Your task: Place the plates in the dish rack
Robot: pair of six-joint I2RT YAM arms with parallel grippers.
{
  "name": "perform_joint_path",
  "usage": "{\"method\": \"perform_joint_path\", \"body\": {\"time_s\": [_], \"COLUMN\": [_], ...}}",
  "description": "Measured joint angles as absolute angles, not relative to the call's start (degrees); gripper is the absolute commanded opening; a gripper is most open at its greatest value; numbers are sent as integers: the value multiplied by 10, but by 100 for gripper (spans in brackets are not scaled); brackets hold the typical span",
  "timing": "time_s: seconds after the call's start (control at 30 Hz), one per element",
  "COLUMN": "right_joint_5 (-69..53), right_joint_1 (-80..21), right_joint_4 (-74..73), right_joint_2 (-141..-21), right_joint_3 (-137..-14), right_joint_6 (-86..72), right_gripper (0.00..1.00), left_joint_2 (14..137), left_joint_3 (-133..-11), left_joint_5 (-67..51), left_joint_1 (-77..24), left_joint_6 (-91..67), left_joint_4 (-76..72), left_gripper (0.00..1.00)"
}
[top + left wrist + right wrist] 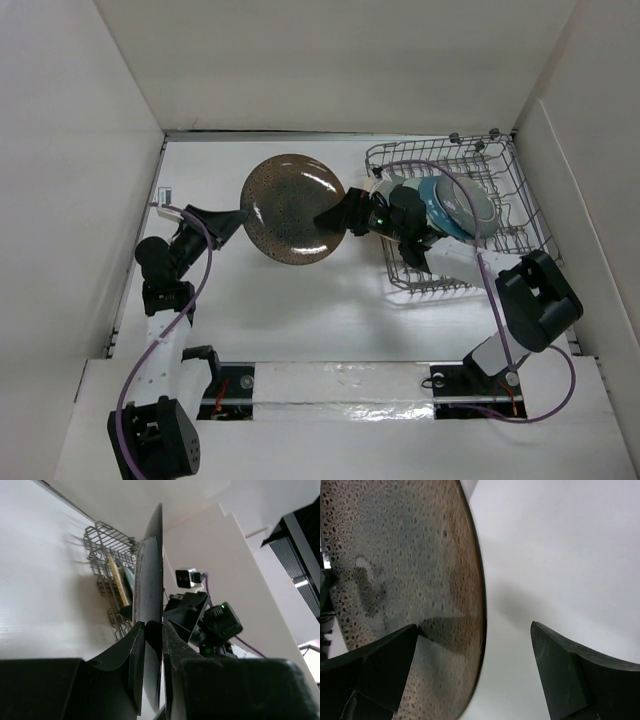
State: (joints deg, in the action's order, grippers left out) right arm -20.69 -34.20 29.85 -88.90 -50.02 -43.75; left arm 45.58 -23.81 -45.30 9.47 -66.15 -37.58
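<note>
The dish rack's empty end (pixel 520 198) is out of my left gripper's reach. Next, my right gripper grabs the brown plate by its free rim (pixel 483 622) and brings the plate to that end.
The dark brown round plate (pixel 292 208) is held up roughly flat above the table, left of the dish rack (pixel 524 200). My left gripper (pixel 237 220) is shut on its left rim; in the left wrist view the plate (pixel 152 565) stands edge-on between my fingers (pixel 134 650). My right gripper (pixel 335 214) is open, its jaws straddling the plate's right rim without closing; the plate (pixel 405 580) fills the left of the right wrist view. A teal plate (pixel 462 205) and a grey plate (pixel 400 190) stand in the rack. A tan plate (pixel 118 582) shows in the rack.
The wire rack sits at the back right against the white wall (pixel 580 150). White walls enclose the table on the left and back. A small camera is mounted on my left arm.
</note>
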Motion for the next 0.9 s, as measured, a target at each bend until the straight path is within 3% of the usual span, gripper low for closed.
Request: {"method": "perform_joint_path", "body": {"time_s": [0.2, 0.23, 0.33, 0.37, 0.43, 0.47, 0.67, 0.9], "right_joint_5": [-238, -241, -265, -273, -296, -305, -320, -321], "right_joint_1": [-341, -341, -339, -338, -335, -335, -332, -333], "right_joint_4": [362, 370, 426, 442, 486, 505, 561, 552], "right_joint_2": [-897, -897, -896, -896, -896, -896, -906, -901], "right_joint_3": [-497, -496, -482, -478, -468, -467, -465, -462], "right_joint_6": [-460, -462, -472, -476, -488, -491, -516, -513], "right_gripper": [92, 84, 73, 61, 50, 39, 3, 0], "left_joint_2": [457, 457, 461, 461, 462, 463, 463, 463], "left_joint_3": [-238, -238, -238, -238, -238, -238, -237, -237], "left_joint_5": [-492, -497, -499, -499, -490, -482, -475, -469], "left_joint_1": [95, 95, 99, 100, 105, 107, 108, 109], "left_joint_6": [-694, -697, -703, -704, -702, -701, -683, -641], "left_joint_4": [-444, -453, -476, -477, -472, -467, -460, -417], "left_gripper": [0, 0, 0, 0, 0, 0, 0, 0]}}
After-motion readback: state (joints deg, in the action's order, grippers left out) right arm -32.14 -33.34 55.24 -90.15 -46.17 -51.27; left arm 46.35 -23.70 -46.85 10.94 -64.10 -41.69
